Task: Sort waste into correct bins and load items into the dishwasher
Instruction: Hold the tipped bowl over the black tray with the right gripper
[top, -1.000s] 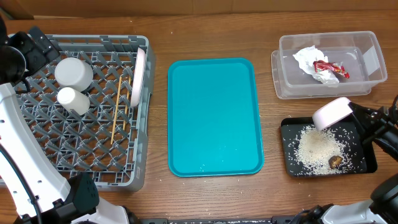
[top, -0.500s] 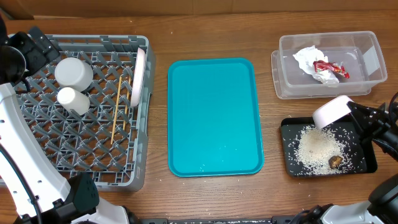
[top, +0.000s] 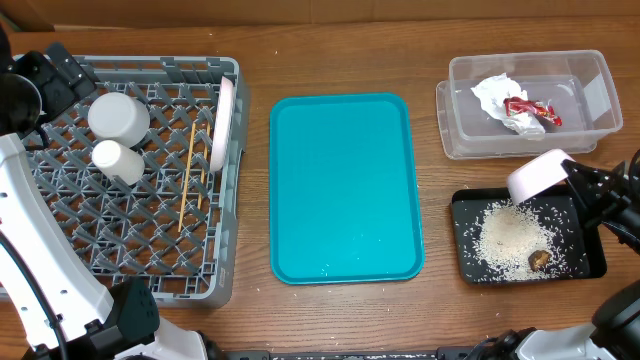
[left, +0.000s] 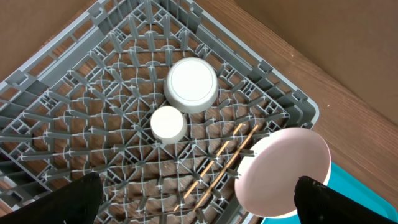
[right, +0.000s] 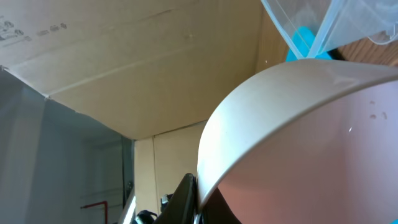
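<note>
I should put the empty bowl (top: 534, 177), held in my right gripper far from the dish rack, down on the teal tray (top: 330, 157) so my left gripper can take it.
At the right, my right gripper (top: 572, 186) is shut on the rim of a small white bowl (top: 537, 177), held tipped above the black tray (top: 592, 265). Rice grains (top: 510, 238) and a brown scrap (top: 539, 259) lie in that tray. The bowl (right: 311, 143) fills the right wrist view, its rim pinched between the fingers (right: 186, 196). A clear tub (top: 460, 140) holds the crumpled napkin (top: 490, 94) and red wrapper (top: 531, 111). My left gripper (left: 199, 208) hangs open over the grey dish rack (top: 150, 285), which holds an upturned bowl (left: 191, 85), cup (left: 168, 123), chopsticks (left: 219, 163) and an upright plate (left: 283, 171).
A large teal serving tray (top: 345, 190) lies in the middle of the wooden table, between the rack and the two bins. The left arm's white link (top: 30, 230) crosses the rack's left side. A cardboard wall stands behind the table.
The bowl in my right gripper has shifted slightly right and up over the black tray. The left arm has not moved.
</note>
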